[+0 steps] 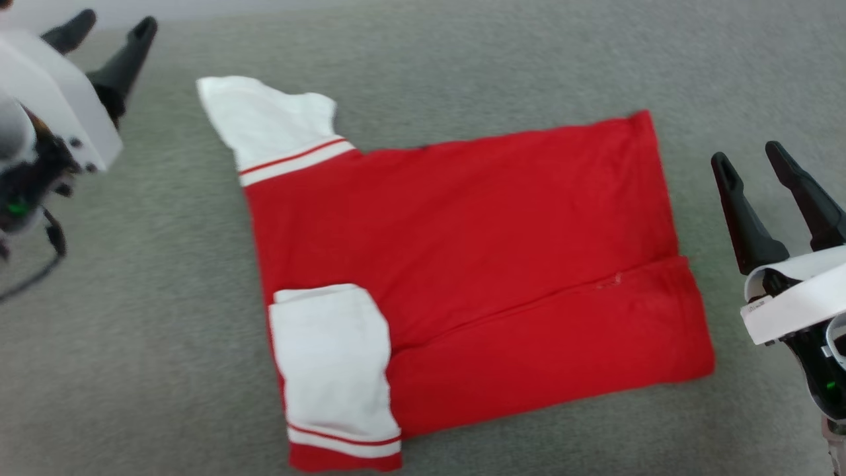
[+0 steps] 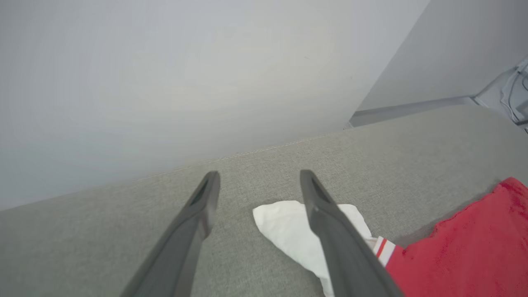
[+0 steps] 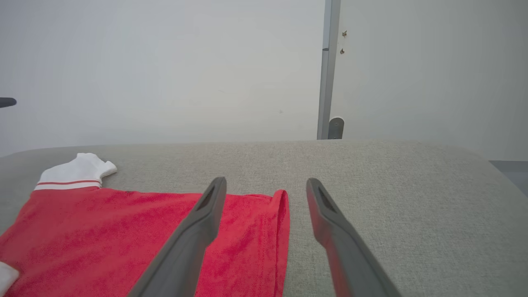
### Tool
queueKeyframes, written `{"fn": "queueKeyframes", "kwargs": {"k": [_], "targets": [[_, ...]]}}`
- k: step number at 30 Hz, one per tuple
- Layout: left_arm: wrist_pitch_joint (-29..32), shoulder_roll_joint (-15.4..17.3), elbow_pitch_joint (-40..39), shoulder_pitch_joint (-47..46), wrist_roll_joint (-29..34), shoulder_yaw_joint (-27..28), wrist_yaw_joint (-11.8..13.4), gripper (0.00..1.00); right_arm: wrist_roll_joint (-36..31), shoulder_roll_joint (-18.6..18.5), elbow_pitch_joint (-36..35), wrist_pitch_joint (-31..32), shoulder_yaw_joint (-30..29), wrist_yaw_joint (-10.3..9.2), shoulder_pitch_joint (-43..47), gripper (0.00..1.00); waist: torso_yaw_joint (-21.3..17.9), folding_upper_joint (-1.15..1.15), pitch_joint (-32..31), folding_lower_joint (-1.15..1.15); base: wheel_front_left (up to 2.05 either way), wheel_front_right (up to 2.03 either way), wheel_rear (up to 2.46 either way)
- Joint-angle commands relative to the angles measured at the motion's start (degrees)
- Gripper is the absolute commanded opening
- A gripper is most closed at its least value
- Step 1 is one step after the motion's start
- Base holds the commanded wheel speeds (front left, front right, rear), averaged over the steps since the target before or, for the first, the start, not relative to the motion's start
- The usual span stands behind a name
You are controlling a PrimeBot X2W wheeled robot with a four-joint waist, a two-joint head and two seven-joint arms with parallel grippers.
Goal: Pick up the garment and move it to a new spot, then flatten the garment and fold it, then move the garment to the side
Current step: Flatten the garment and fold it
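Observation:
The far white sleeve (image 1: 263, 119) should pull the garment's red side along when I carry the sleeve across, because the striped band (image 1: 295, 161) joins the two.
The garment (image 1: 462, 264) is a red shirt lying flat on the grey fabric surface (image 1: 132, 370), its near long side folded over. One white sleeve end sticks out at the far left, the other lies folded onto the red near the front. My left gripper (image 1: 109, 30) hovers open at the far left, apart from the cloth. In the left wrist view its fingertips (image 2: 259, 177) stand spread above the white sleeve (image 2: 288, 231). My right gripper (image 1: 750, 155) is open just right of the garment's edge; in the right wrist view (image 3: 266, 183) it holds nothing, with the garment (image 3: 123, 231) below-left.
The grey padded surface (image 3: 392, 206) stretches on every side of the shirt, ending at a pale wall (image 3: 165, 62) behind. A metal post (image 3: 328, 70) stands at the wall, and cables (image 2: 515, 95) lie on the floor past the surface's far corner.

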Motion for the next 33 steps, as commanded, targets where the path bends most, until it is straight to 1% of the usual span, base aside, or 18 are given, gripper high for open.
{"fn": "queueKeyframes", "kwargs": {"k": [1, 3, 6, 11, 13, 15, 18, 21, 24, 25, 26, 27, 28, 29, 30, 33], "targets": [[4.4, -0.9, 4.4, -2.8, 0.1, -1.2, -1.6, 1.0, 0.2, 0.3, 0.5, -0.9, 0.5, -0.02, -1.1, 1.0, -5.3, 0.0, 4.2, 0.0, 0.0, 0.0, 0.0], [10.0, -2.0, 8.9, -5.4, -0.7, -2.5, -3.4, 1.0, 0.5, 0.3, 1.0, -1.6, 1.0, -0.02, -1.5, 1.0, -6.2, 0.0, 4.7, 0.0, 0.0, 0.0, 0.0], [19.6, -3.3, 15.0, -8.4, -2.2, -4.5, -4.8, 1.0, 0.8, 0.1, 1.6, -2.0, 2.1, -0.02, -2.1, 1.0, -7.3, 0.0, 5.3, 0.0, 0.0, 0.0, 0.0], [30.5, -4.5, 21.9, -13.0, -3.0, -6.4, -5.2, 1.0, 1.5, -0.5, 1.9, -2.2, 3.1, -0.03, -3.1, 1.0, -8.2, 0.0, 5.9, 0.0, 0.0, 0.0, 0.0], [32.9, -4.8, 23.7, -14.8, -2.0, -7.3, -4.9, 1.0, 1.5, -0.7, 1.8, -2.1, 3.4, -0.02, -3.4, 1.0, -8.5, 0.0, 6.3, 0.0, 0.0, 0.0, 0.0], [35.4, -5.7, 25.2, -15.7, -2.8, -7.4, -4.9, 1.0, 1.8, -0.9, 1.6, -1.9, 3.6, -0.03, -3.4, 1.0, -8.6, 0.0, 6.8, 0.0, 0.0, 0.0, 0.0], [37.7, -6.7, 26.9, -16.9, -3.5, -7.6, -5.4, 1.0, 1.8, -1.2, 1.5, -1.8, 3.6, -0.02, -3.9, 1.0, -8.7, 0.0, 7.3, 0.0, 0.0, 0.0, 0.0], [40.7, -8.4, 28.5, -16.2, -6.0, -7.0, -5.4, 1.0, 1.9, -1.4, 1.5, -1.6, 3.5, -0.02, -3.8, 1.0, -8.7, 0.0, 7.5, 0.0, 0.0, 0.0, 0.0], [42.4, -9.0, 29.0, -15.9, -6.8, -7.1, -5.4, 1.0, 2.0, -1.5, 1.5, -1.5, 3.4, -0.02, -3.8, 1.0, -8.6, 0.0, 7.4, 0.0, 0.0, 0.0, 0.0], [42.9, -9.0, 29.0, -16.0, -6.4, -7.5, -5.6, 0.95, 2.0, -1.6, 1.5, -1.4, 3.3, -0.03, -3.9, 1.0, -8.5, 0.0, 7.4, 0.0, 0.0, 0.0, 0.0], [43.1, -9.0, 29.0, -16.0, -6.3, -7.7, -5.7, 0.73, 1.9, -1.6, 1.5, -1.2, 3.3, -0.02, -3.9, 1.0, -8.4, 0.0, 7.3, 0.0, 0.0, 0.0, 0.0], [43.2, -9.2, 29.0, -16.0, -6.5, -7.7, -5.9, 0.46, 2.0, -1.7, 1.4, -0.9, 3.3, -0.03, -4.0, 1.0, -8.3, 0.0, 7.3, 0.0, 0.0, 0.0, 0.0], [43.3, -9.4, 29.0, -16.1, -6.8, -7.5, -6.1, 0.4, 2.0, -1.8, 1.3, -0.8, 3.3, -0.03, -4.2, 1.0, -8.1, 0.0, 7.4, 0.0, 0.0, 0.0, 0.0], [43.1, -9.6, 28.8, -16.2, -6.9, -7.3, -6.5, 0.18, 2.0, -1.9, 1.1, -0.6, 3.5, -0.03, -4.5, 1.0, -7.9, 0.0, 7.4, 0.0, 0.0, 0.0, 0.0], [42.8, -9.7, 28.7, -16.3, -7.0, -7.2, -6.7, 0.0, 2.0, -2.1, 1.0, -0.3, 3.7, -0.03, -4.7, 1.0, -7.7, 0.0, 7.5, 0.0, 0.0, 0.0, 0.0], [41.6, -9.7, 28.5, -16.7, -6.2, -7.2, -7.6, 0.0, 2.0, -3.2, 0.8, 1.7, 5.3, -0.03, -6.4, 1.0, -7.2, 0.0, 8.0, 0.0, 0.0, 0.0, 0.0]]}}
